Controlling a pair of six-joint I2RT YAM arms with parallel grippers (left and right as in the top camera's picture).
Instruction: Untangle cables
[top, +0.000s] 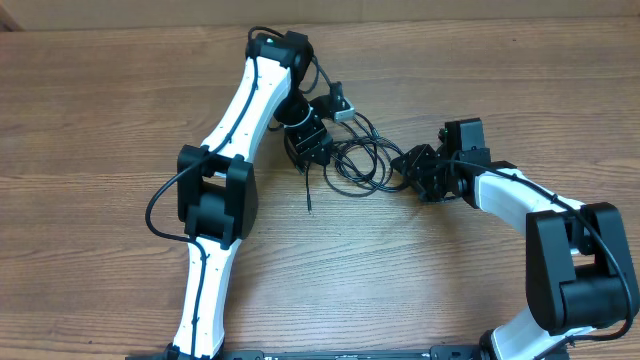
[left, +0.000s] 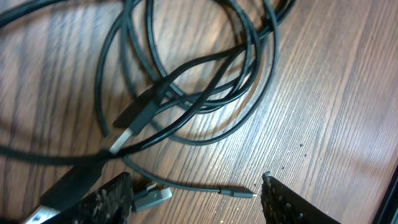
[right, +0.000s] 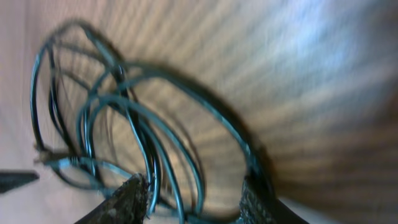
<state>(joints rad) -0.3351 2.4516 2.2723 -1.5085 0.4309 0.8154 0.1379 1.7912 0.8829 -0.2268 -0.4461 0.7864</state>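
The cable loops are lying flat and crossing over each other, so the robot's left gripper needs to lift the loops clear before the right gripper goes for hanging strands of cable.
Several thin black cables lie in tangled loops on the wooden table between my two grippers. My left gripper is at the left edge of the tangle. In the left wrist view it is open low over the table, with a small plug end and a grey USB plug lying between its fingers; cable loops lie beyond. My right gripper is at the right edge of the tangle. In the blurred right wrist view it is open, with several cable strands running between its fingers.
A grey-tipped camera sits at the back on the left arm's wrist. One loose cable end trails toward the front. The wooden table extends to the left and front. The right arm's body is at the right.
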